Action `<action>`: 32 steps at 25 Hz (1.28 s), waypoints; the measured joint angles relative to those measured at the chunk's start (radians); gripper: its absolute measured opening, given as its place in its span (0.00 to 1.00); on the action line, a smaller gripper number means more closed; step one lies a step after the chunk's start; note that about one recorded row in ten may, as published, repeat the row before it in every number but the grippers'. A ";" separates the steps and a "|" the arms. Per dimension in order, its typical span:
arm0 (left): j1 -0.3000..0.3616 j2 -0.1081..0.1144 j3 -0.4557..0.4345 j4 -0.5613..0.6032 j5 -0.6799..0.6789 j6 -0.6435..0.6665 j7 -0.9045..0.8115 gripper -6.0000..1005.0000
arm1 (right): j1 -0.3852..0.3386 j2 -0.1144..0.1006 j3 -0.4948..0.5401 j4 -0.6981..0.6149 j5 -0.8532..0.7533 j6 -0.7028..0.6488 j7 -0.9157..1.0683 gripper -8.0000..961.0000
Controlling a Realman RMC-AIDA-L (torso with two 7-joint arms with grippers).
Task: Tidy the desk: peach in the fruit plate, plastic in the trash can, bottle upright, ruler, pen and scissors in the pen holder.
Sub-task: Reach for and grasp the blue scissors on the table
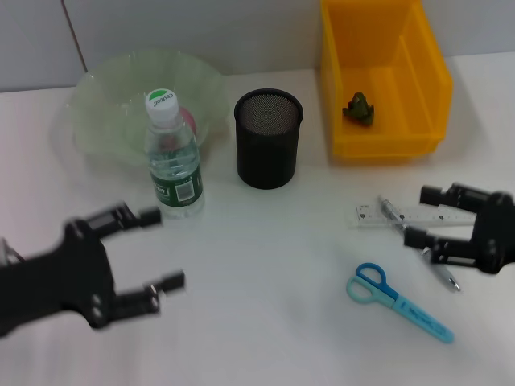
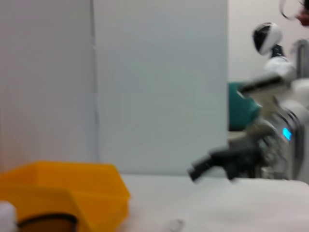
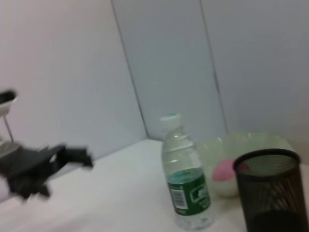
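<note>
The robot's right gripper points level across the desk toward the pen holder (image 1: 269, 141), so it should tilt down over the flat-lying scissors (image 1: 400, 303) before it grips them.
The clear bottle (image 1: 174, 157) with a green label stands upright in front of the pale green fruit plate (image 1: 105, 112); the pink peach (image 1: 187, 121) lies in that plate, half hidden behind it. A crumpled green plastic (image 1: 359, 108) sits inside the yellow trash can (image 1: 422, 72). The black mesh pen holder (image 1: 268, 138) holds nothing that I can see. On the table lie a clear ruler (image 1: 374, 214), a pen (image 1: 445, 276) and blue scissors (image 1: 396, 301). My right gripper (image 1: 418, 215) hovers open over the ruler and pen. My left gripper (image 1: 164, 248) is open and empty, near the bottle's front.
In the right wrist view the bottle (image 3: 186, 186), the pen holder (image 3: 270, 191) and the peach (image 3: 224, 170) stand close together, with the left gripper (image 3: 72, 155) beyond. The left wrist view shows the trash can (image 2: 67, 191) and the right gripper (image 2: 200, 170) farther off.
</note>
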 joint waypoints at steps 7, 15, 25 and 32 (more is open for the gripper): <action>-0.057 -0.002 0.005 -0.131 0.128 -0.019 0.067 0.80 | 0.044 -0.003 -0.009 -0.465 -0.233 -0.054 0.537 0.85; -0.072 -0.003 -0.001 -0.166 0.138 -0.067 0.078 0.80 | 0.290 -0.026 -0.052 -0.708 -0.689 -0.261 1.094 0.85; -0.087 -0.002 -0.007 -0.186 0.136 -0.078 0.079 0.80 | 0.407 0.003 -0.322 -0.731 -0.868 -0.310 1.252 0.85; -0.096 -0.001 -0.036 -0.223 0.134 -0.083 0.110 0.80 | 0.411 0.005 -0.409 -0.724 -0.890 -0.301 1.275 0.85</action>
